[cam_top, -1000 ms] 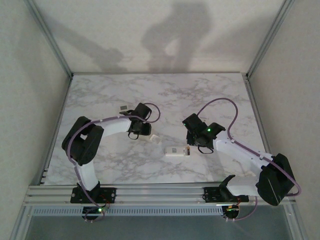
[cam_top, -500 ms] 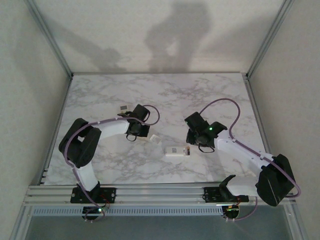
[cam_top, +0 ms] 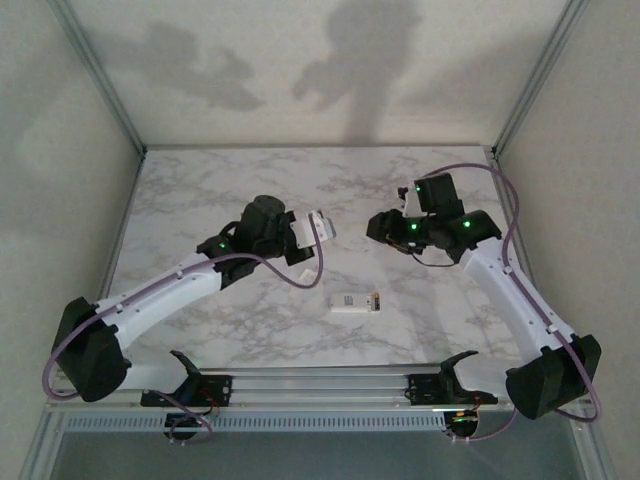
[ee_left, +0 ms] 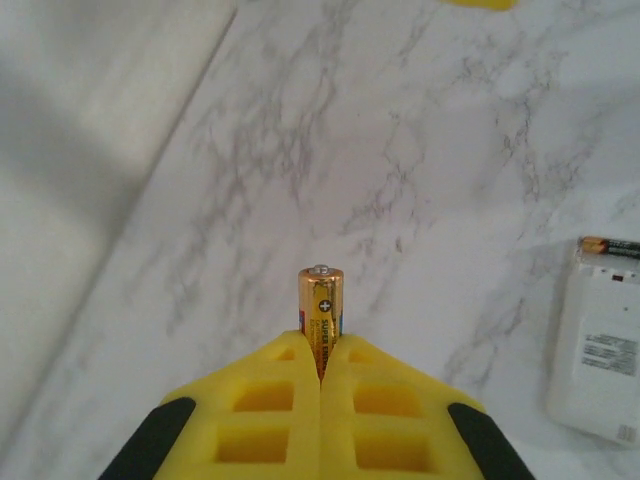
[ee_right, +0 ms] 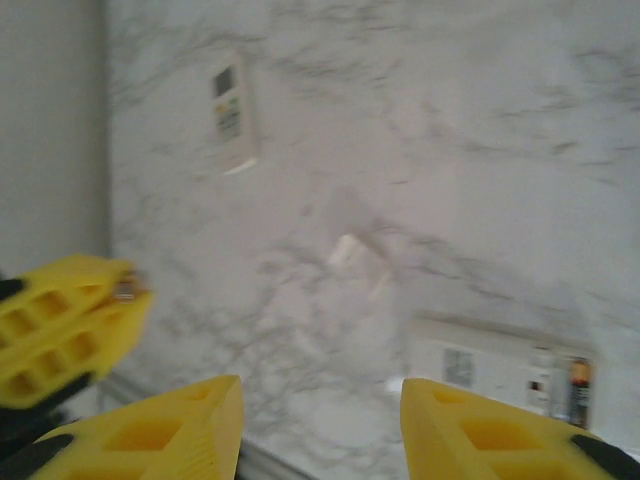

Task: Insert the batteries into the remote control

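Note:
The battery's plus end (ee_left: pixel 321 284) sticks out clear of my left gripper's fingers, so my open right gripper should keep moving closer until its fingers are around that end (ee_right: pixel 127 287).
The white remote control (cam_top: pixel 353 303) lies back up on the marble table, with one battery (cam_top: pixel 376 298) seated in the recess at its right end. It also shows in the left wrist view as the remote control (ee_left: pixel 602 345) at the right edge, its battery (ee_left: pixel 610 246) at the far end. My left gripper (ee_left: pixel 321 345) is shut on the second battery (ee_left: pixel 321 305), plus end sticking out. This left gripper (cam_top: pixel 316 226) hangs raised, behind and left of the remote. My right gripper (ee_right: pixel 320 400) is open and empty. That right gripper (cam_top: pixel 381 225) is raised behind the remote.
A small white cover piece (ee_right: pixel 345 250) lies on the table just in front of the left gripper, left of the remote. Farther off lies a second small white handset (ee_right: pixel 230 110), display side up. The left gripper (ee_right: pixel 70 320) shows at the left of the right wrist view. Metal frame rails border the table (cam_top: pixel 200 190).
Both arms have risen from the table. The left arm stretched out to the right with a battery in its fingers. The right gripper pulled back from the remote's end and opened a little.

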